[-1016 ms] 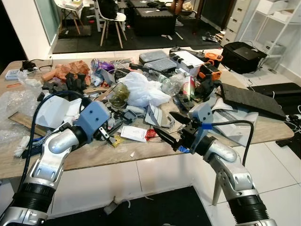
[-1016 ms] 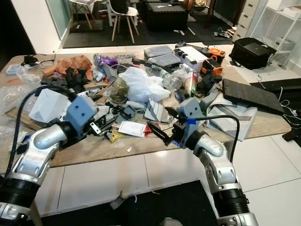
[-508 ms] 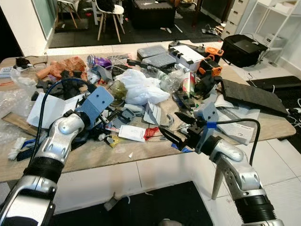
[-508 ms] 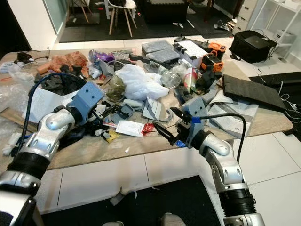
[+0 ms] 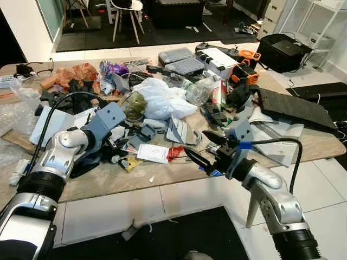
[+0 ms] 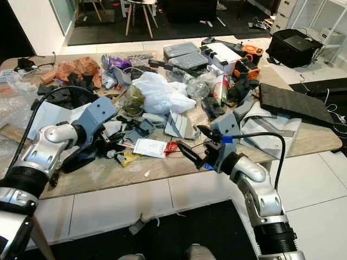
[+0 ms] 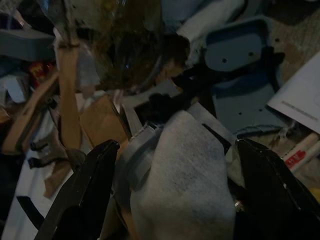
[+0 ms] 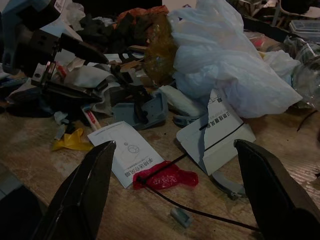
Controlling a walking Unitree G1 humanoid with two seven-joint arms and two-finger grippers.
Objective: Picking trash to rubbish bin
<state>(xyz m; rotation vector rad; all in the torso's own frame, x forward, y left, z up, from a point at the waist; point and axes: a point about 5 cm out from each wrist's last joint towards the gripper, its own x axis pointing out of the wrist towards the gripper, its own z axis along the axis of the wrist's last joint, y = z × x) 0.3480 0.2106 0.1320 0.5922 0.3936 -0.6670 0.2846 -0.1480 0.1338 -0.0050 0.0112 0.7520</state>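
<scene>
My gripper is to lift the crumpled white paper (image 7: 186,180), and since black scraps (image 7: 219,137) lie tight against it, the paper will pull some of them along.
Trash covers the wooden table (image 5: 108,181). My left gripper (image 7: 177,147) is low in the pile at the left, open, with a white crumpled wad (image 7: 187,175) between its fingers. A grey plastic bracket (image 7: 240,75) lies just beyond it. My right gripper (image 5: 205,149) hovers open over the table's front edge. Ahead of it lie a red wrapper (image 8: 167,177), a white leaflet (image 8: 127,154) and a thin black cable (image 8: 210,212). A yellow wrapper (image 5: 132,161) lies near the front edge, left of the leaflet, and a big white plastic bag (image 5: 165,100) sits farther in.
A dark flat board (image 5: 293,108) and grey papers (image 5: 282,138) lie at the table's right end. Orange tools (image 5: 244,73) and grey cases (image 5: 184,65) stand at the back. A black bag (image 5: 284,51) is on the floor right, a chair (image 5: 127,13) far behind.
My left arm has reached forward and down into the pile, its fingers now around the white wad. The camera has shifted slightly; the right gripper stays open in about the same place.
</scene>
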